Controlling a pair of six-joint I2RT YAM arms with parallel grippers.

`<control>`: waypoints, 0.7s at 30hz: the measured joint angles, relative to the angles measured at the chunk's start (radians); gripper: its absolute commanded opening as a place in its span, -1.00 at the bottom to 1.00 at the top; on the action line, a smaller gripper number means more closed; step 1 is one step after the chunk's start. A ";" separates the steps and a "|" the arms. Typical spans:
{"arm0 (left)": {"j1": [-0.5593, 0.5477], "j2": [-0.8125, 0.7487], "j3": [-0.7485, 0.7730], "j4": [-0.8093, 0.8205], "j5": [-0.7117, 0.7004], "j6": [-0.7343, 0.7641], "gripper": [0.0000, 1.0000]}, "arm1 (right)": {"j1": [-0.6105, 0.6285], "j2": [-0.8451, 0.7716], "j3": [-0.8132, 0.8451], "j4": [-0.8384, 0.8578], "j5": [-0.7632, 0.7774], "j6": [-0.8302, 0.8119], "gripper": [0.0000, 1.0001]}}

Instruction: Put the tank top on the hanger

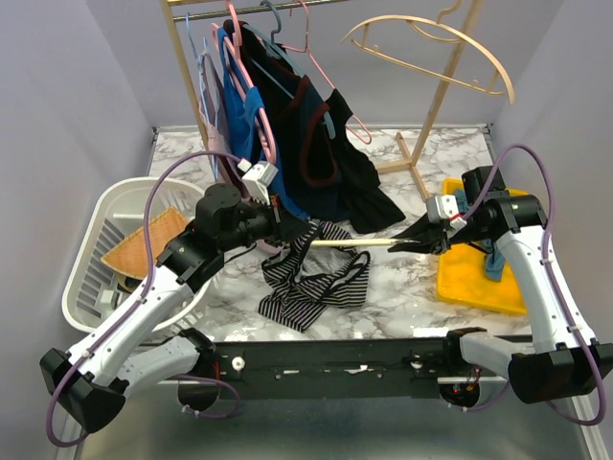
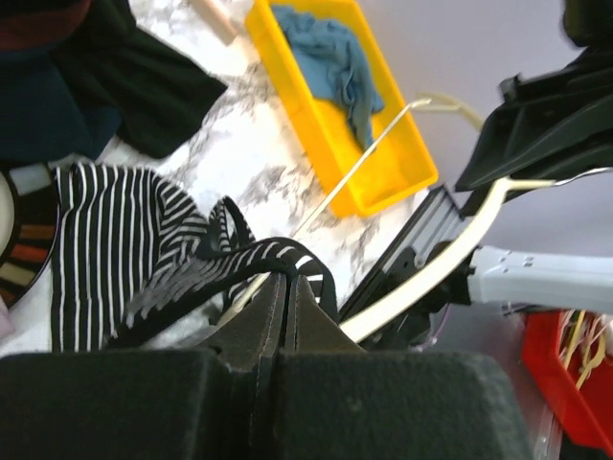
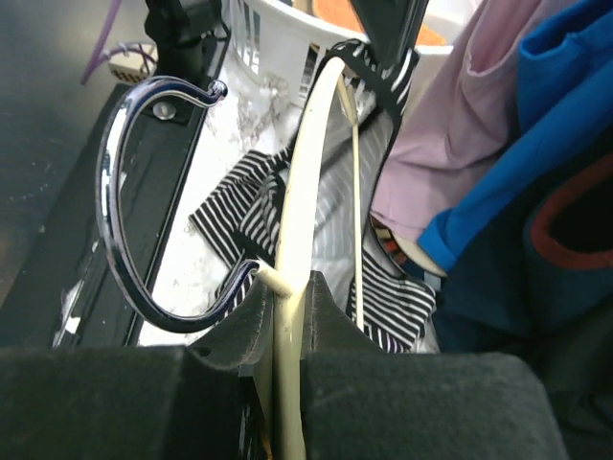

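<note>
The robot's right gripper is holding the hanger, with one tank top strap around the hanger's far end (image 3: 352, 63). Next, the left gripper grasps that end (image 1: 315, 242) so the right gripper can raise the other strap.
The striped tank top (image 1: 316, 280) lies crumpled on the marble table, one black strap lifted. My left gripper (image 1: 299, 236) is shut on that strap (image 2: 287, 257), and the striped cloth (image 2: 105, 251) hangs below it. My right gripper (image 1: 407, 244) is shut on the cream wooden hanger (image 1: 359, 242), held level and edge-on between the two grippers. In the right wrist view the jaws clamp the arch (image 3: 305, 192) beside the metal hook (image 3: 120, 201). The strap loops round the arch's far end (image 3: 375, 59). The hanger also shows in the left wrist view (image 2: 450, 257).
A clothes rack (image 1: 192, 115) at the back holds pink hangers, blue and black garments, and a second cream hanger (image 1: 431, 46). A white basket (image 1: 91, 259) stands at left. A yellow tray (image 1: 474, 283) with teal cloth (image 2: 335, 62) sits at right.
</note>
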 measured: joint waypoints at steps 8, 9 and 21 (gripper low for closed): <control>0.001 0.065 0.057 -0.098 0.049 0.065 -1.00 | 0.033 0.014 0.009 -0.003 -0.043 0.036 -0.99; 0.001 0.069 0.068 -0.093 0.069 0.064 -1.00 | 0.035 0.013 0.008 -0.004 -0.049 0.053 -0.99; 0.002 0.106 0.103 0.097 0.237 -0.075 -1.00 | 0.121 -0.135 -0.221 0.665 0.014 0.832 -0.99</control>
